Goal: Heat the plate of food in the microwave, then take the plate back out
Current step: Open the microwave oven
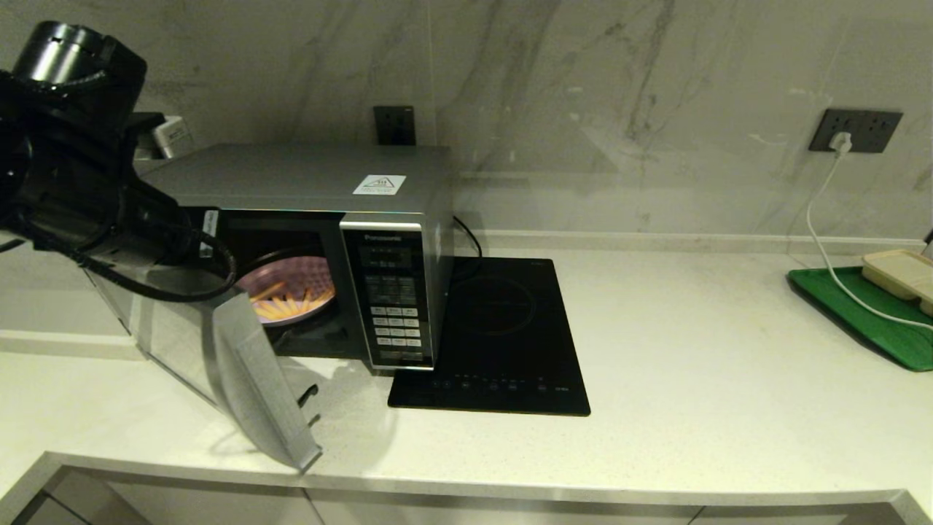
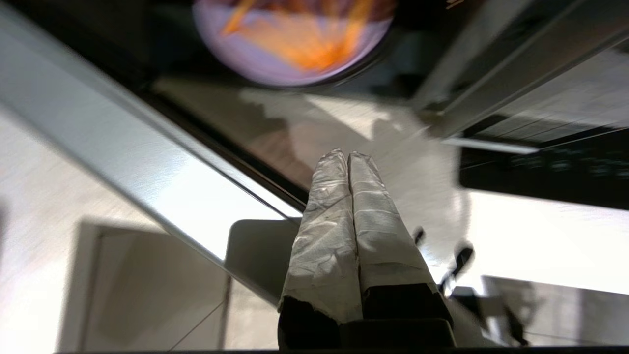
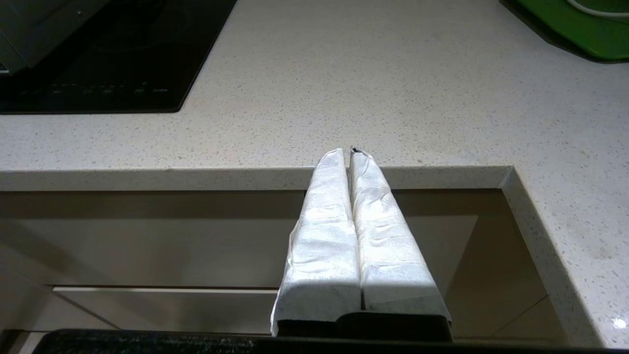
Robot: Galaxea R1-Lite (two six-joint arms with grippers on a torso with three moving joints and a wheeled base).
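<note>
The microwave door [image 1: 254,385] is half open across the lilac plate's path out, so my left gripper should push the door's inner side [image 2: 253,165] wide before it grabs the plate.
The silver microwave [image 1: 313,175] stands at the left of the counter with its door [image 1: 255,379] swung open toward the front. Inside its dark chamber sits the lilac plate of food [image 1: 288,295], with orange fries on it. My left arm [image 1: 65,160] reaches in from the upper left, and its fingers are hidden in the head view. In the left wrist view my left gripper [image 2: 348,155] is shut on nothing, beside the open door [image 2: 147,167] and a short way in front of the plate [image 2: 295,44]. My right gripper [image 3: 348,151] is shut and empty, parked before the counter's front edge.
A flat black induction hob [image 1: 503,335] lies right beside the microwave. At the far right a green tray [image 1: 867,313] holds a beige rectangular tray [image 1: 900,273], and a white cable [image 1: 824,240] runs down from a wall socket onto it.
</note>
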